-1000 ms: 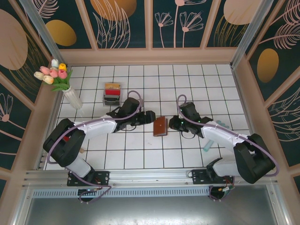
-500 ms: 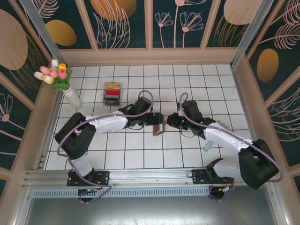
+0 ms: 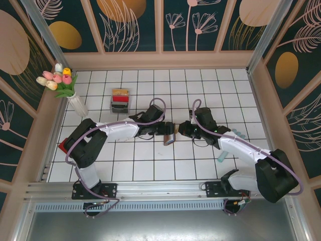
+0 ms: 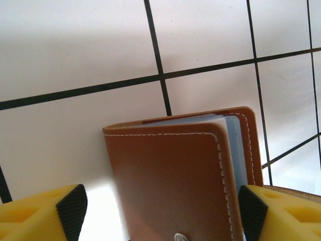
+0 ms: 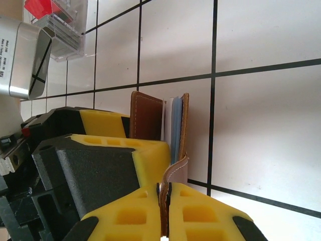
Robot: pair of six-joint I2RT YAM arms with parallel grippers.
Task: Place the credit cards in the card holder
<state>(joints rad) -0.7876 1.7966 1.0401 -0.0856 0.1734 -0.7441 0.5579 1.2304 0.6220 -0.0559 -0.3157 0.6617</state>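
I should leave the strap with my right gripper and help lay the holder (image 3: pixel 169 139) open, because the card holder stands on edge with its front cover (image 4: pixel 168 175) almost closed over the sleeves.
The card holder (image 3: pixel 170 135), a brown leather wallet, stands on edge on the tiles between both grippers, slightly ajar with pale blue inner sleeves showing. My left gripper (image 3: pixel 164 129) is open and straddles the holder's front cover (image 4: pixel 170 181); one finger (image 4: pixel 253 211) is at its edge, while the other (image 4: pixel 70 211) stands apart. My right gripper (image 5: pixel 167 201) is shut on the holder's leather strap (image 5: pixel 176 170). The credit cards (image 3: pixel 120 99), tan-orange, red and black, sit in a small clear tray (image 5: pixel 67 30) behind the left arm.
A white vase with tulips (image 3: pixel 76 103) stands at the left wall. A pale greenish object (image 3: pixel 237 133) lies beside the right arm. Dark teal panels with pale floral designs in beige frames stand on three sides of the white tiled floor (image 3: pixel 210 90).
My left gripper has reached right to the card holder and my right gripper has closed in from the other side. The holder, lying flat a second ago, now stands on edge.
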